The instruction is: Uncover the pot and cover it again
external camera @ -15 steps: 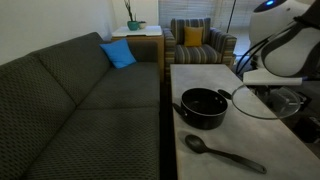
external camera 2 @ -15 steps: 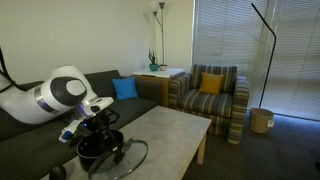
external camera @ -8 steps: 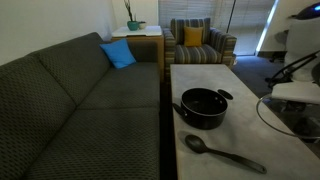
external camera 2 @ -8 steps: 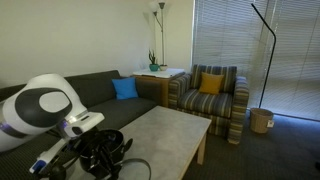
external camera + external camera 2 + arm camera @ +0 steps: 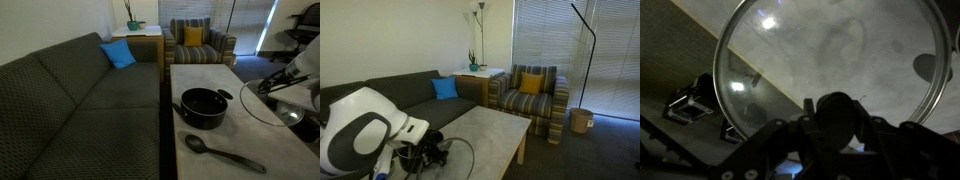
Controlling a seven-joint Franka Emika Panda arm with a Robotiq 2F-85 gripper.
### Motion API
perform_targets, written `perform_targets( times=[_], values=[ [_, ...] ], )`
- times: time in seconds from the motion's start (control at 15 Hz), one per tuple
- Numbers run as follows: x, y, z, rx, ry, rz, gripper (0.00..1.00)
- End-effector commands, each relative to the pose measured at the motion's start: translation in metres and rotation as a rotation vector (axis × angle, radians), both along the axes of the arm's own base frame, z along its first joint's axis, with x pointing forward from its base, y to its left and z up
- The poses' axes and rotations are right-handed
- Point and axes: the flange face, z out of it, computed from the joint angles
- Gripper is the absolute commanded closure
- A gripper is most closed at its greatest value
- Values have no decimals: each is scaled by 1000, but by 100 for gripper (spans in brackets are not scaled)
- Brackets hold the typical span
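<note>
The glass lid hangs tilted past the table's edge [image 5: 762,76], so my gripper should bring it back inward and lay it flat beside the black pot [image 5: 251,125].
The black pot [image 5: 203,107] stands uncovered on the pale table [image 5: 200,75], its two short handles showing. My gripper [image 5: 272,84] is shut on the knob of the round glass lid [image 5: 276,108] and holds it tilted, reaching out past the table's edge, off to the side of the pot. In the wrist view the gripper [image 5: 835,118] clasps the dark knob, and the glass lid [image 5: 830,50] fills the picture with the table seen through it. In an exterior view the lid's rim [image 5: 470,160] shows beside the white arm, which hides most of the pot.
A long black spoon [image 5: 222,153] lies on the table in front of the pot. A dark couch [image 5: 90,95] with a blue cushion [image 5: 120,55] runs along the table. A striped armchair [image 5: 200,42] and a side table with a plant [image 5: 135,28] stand beyond.
The lid, held next to the pot a second ago, has moved only slightly and is still raised and tilted. The pot has not moved.
</note>
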Motion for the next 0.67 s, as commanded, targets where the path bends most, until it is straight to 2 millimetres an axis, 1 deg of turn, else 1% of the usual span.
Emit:
perform_targets(
  times=[0.0, 0.07, 0.13, 0.2, 0.27, 0.33, 0.47, 0.6],
  values=[
    [67, 13, 13, 108, -92, 84, 86],
    [80, 16, 14, 150, -104, 97, 86],
    [87, 20, 15, 187, -109, 109, 86],
    [89, 19, 13, 217, -104, 113, 86],
    [75, 18, 8, 240, -98, 118, 86],
    [75, 16, 5, 254, -82, 120, 86],
    [60, 5, -4, 256, -21, 90, 86],
    [47, -5, -7, 227, 26, 46, 86]
  ],
)
